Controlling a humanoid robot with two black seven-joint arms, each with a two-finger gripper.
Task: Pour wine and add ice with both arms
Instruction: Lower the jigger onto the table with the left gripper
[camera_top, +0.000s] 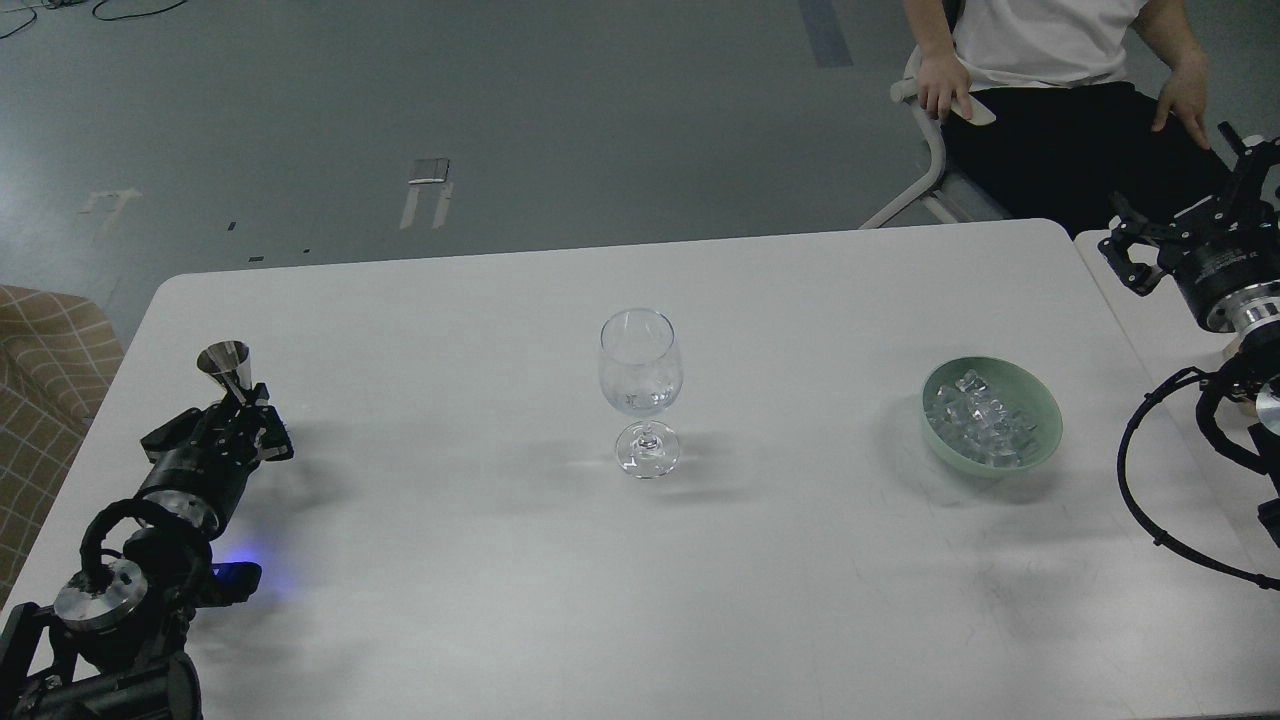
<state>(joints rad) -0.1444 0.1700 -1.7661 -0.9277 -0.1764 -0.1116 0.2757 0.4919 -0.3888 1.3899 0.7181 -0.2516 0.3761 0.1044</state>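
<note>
I expect the clear ice cube (972, 383) to come away from the others when I lift it, since jutting edges show across the jumbled heap (987, 420).
A clear stemmed wine glass (640, 375) stands upright in the middle of the white table (480, 560). A little clear wine (640, 402) lies in the bottom of its bowl. A heap of clear ice cubes (980, 420) fills a pale green bowl (1040, 445) to the right. My left gripper (240, 405) is low over the table's left side, shut on the stem of a small metal cone-shaped measuring cup (225, 360) held upright. My right gripper (1175, 205) is up at the far right edge, open and empty, well apart from the bowl.
A seated person (1060, 80) in a white shirt is behind the table's far right corner, on a white-framed chair (930, 150). A second table's edge (1130, 320) adjoins on the right. A checked seat (40, 380) is left of the table.
</note>
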